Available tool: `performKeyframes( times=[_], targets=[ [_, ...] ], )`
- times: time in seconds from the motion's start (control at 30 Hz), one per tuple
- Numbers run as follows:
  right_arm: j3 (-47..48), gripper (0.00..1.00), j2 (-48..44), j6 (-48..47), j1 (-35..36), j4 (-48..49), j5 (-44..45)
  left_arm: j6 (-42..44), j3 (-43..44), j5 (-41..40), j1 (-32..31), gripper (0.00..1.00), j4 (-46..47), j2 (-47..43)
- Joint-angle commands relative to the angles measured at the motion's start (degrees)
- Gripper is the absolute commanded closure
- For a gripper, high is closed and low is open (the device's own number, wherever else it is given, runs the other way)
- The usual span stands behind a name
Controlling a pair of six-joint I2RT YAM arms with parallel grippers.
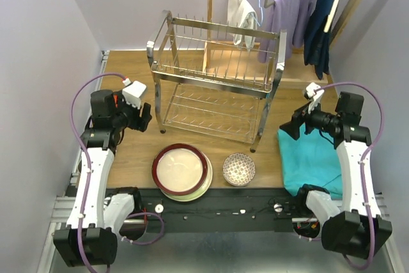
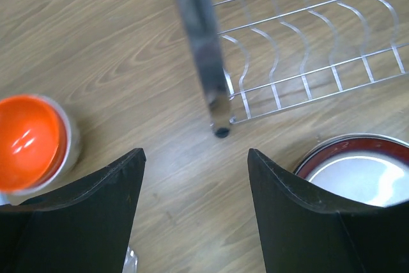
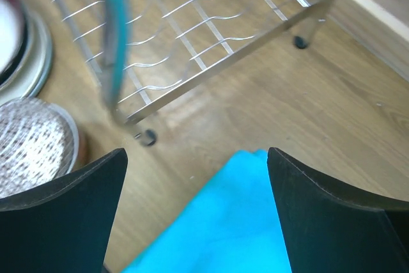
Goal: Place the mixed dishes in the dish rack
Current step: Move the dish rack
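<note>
The dish rack (image 1: 208, 135) sits at an angle to the front edge. My right gripper should grab the leg (image 1: 264, 114) on its side and turn the rack straight before loading.
The chrome wire dish rack (image 1: 214, 87) stands empty at the table's middle back; its lower tier shows in the left wrist view (image 2: 307, 62) and right wrist view (image 3: 192, 36). A dark-red-rimmed cream plate (image 1: 180, 168) lies on a pale green plate (image 1: 206, 187) near the front edge, also in the left wrist view (image 2: 364, 171). A grey-brown-patterned bowl (image 1: 239, 169) sits right of them and shows in the right wrist view (image 3: 32, 148). An orange bowl (image 2: 29, 142) shows in the left wrist view and barely in the top external view. My left gripper (image 1: 146, 117) is open and empty left of the rack. My right gripper (image 1: 289, 129) is open and empty over a cloth.
A turquoise cloth (image 1: 310, 158) lies at the table's right front, also in the right wrist view (image 3: 236, 228). A wooden hanger stand (image 1: 211, 4) with white, purple and navy garments stands behind the rack. Walls close in on both sides.
</note>
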Motion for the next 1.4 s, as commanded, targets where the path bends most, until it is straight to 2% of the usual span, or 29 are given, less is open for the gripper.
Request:
performKeyframes(
  times=[0.0, 0.17, 0.37, 0.47, 0.5, 0.57, 0.6, 0.7, 0.8, 1.03, 1.2, 1.23, 1.27, 1.3, 1.37],
  targets=[
    [1.70, 0.02, -2.94, -9.11, -0.02, -12.21, -6.86, 1.71, 0.34, 7.06, -3.04, 0.26, 4.62, 4.81],
    [2.41, 0.02, -3.91, -9.29, 0.07, -12.30, -11.61, -1.81, 0.96, 4.08, -7.08, 0.28, 11.04, 8.60],
    [2.32, 0.02, -5.76, 0.10, 0.59, -4.93, -12.15, -3.39, 0.35, 1.96, -9.55, 0.42, 15.17, 10.72],
    [1.71, 0.03, -4.28, 6.61, 3.57, 1.49, -7.78, -6.46, -0.01, 1.35, -11.13, 0.52, 16.84, 11.68],
    [1.88, 0.04, -3.83, 7.58, 6.63, 2.72, -6.01, -7.17, 0.08, 1.26, -11.92, 0.62, 17.02, 12.12],
    [2.67, 0.06, -2.08, 11.01, 9.98, 6.67, -0.84, -10.06, 0.43, 0.47, -12.63, 0.73, 17.11, 12.47],
    [3.02, 0.06, -1.46, 11.54, 12.26, 7.47, -0.11, -11.38, 0.43, 0.12, -12.80, 0.84, 17.20, 12.39],
    [4.08, 0.06, 0.38, 13.82, 16.13, 9.84, 1.74, -16.30, 0.17, -0.94, -13.42, 0.96, 16.76, 11.69],
    [3.64, 0.06, 0.74, 16.20, 19.83, 11.78, 4.20, -20.52, -0.36, -2.95, -13.95, 1.00, 15.88, 10.37],
    [-0.04, 0.11, -0.66, 22.87, 25.82, 18.28, 13.86, -23.70, -1.68, -4.19, -14.03, 1.00, 11.84, 6.77],
    [-1.72, 0.25, 0.74, 28.24, 27.14, 22.50, 23.00, -23.00, -2.29, -4.46, -14.03, 1.00, 10.00, 5.36],
    [-1.81, 0.31, 1.09, 29.20, 27.40, 22.68, 24.58, -22.65, -2.12, -4.28, -14.03, 0.99, 8.86, 5.18],
    [-1.98, 0.34, 1.62, 29.39, 27.40, 23.12, 26.68, -22.29, -1.86, -4.02, -13.95, 0.93, 8.15, 5.01],
    [-2.07, 0.37, 1.71, 29.21, 27.40, 23.21, 27.75, -21.77, -1.59, -3.75, -13.95, 0.79, 7.28, 4.57],
    [-2.25, 0.41, 1.62, 29.30, 27.49, 23.12, 31.69, -19.84, -0.80, -4.19, -14.03, 0.70, 5.08, 3.95]
  ],
)
